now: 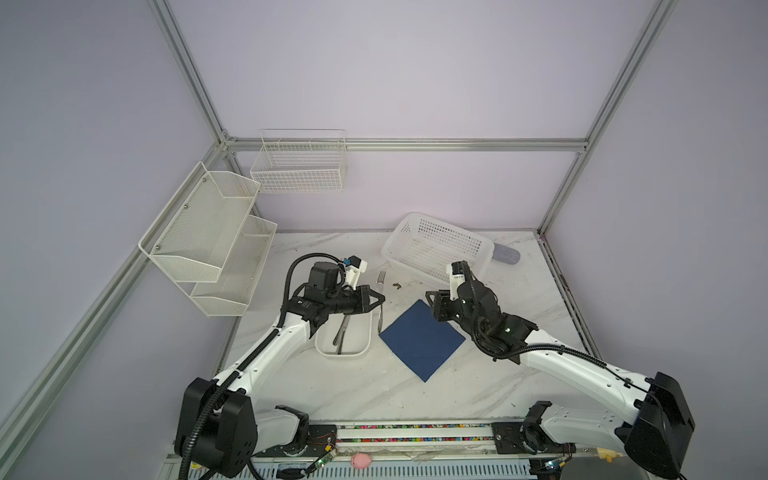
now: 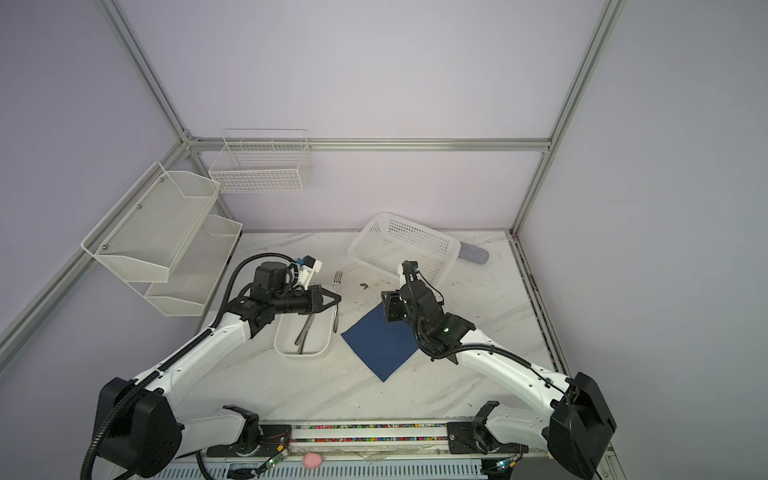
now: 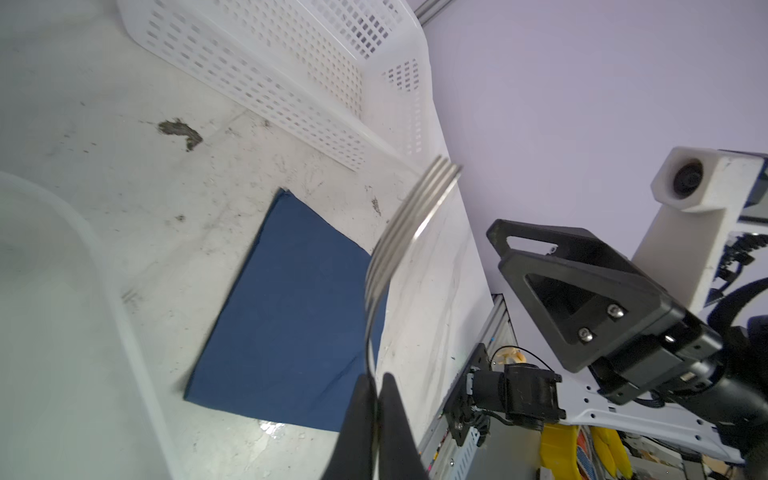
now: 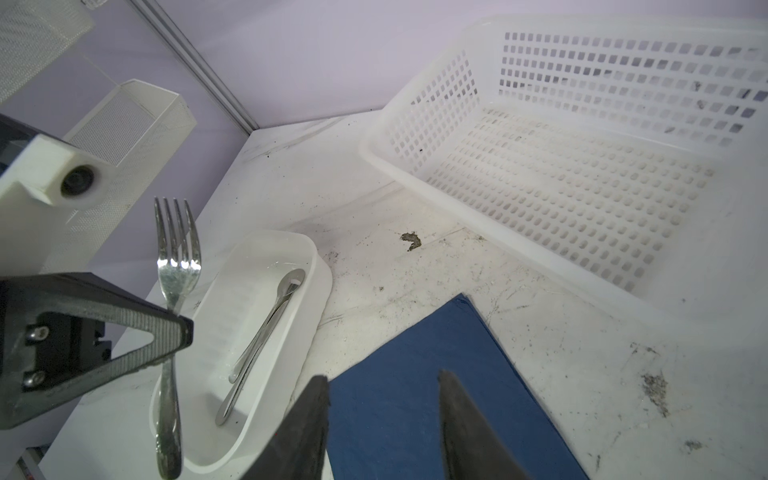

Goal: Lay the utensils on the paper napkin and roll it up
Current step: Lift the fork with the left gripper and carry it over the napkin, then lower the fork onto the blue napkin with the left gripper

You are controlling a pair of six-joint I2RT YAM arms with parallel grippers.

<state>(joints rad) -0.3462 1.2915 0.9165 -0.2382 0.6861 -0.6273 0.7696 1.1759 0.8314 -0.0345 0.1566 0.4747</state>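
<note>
The fork's teeth [image 1: 381, 277] point outward, just like the navy napkin's far corner, so my left gripper keeps moving the fork across until it rests on the napkin [image 1: 427, 337].
My left gripper [image 3: 376, 378] is shut on the handle of a silver fork [image 3: 399, 241]. It holds the fork [image 1: 380, 286] off the table, over the right rim of the white dish [image 1: 322, 347], tines toward the back. A spoon [image 4: 291, 282] and a second slim piece [image 4: 237, 395], its blade hidden, lie inside the dish [image 4: 307, 266]. The navy paper napkin [image 1: 422, 338] lies flat, corner-on, to the right of the dish. Above its far corner my right gripper [image 4: 382, 376] stands open, with nothing between the fingers.
A white perforated basket [image 1: 436, 249] stands tilted at the back right, with a grey-blue case [image 1: 507, 254] at its right end. White mesh shelves [image 1: 216, 237] and a wire basket [image 1: 299, 166] hang on the walls at the left. A dirt spot [image 1: 397, 285] marks the marble top.
</note>
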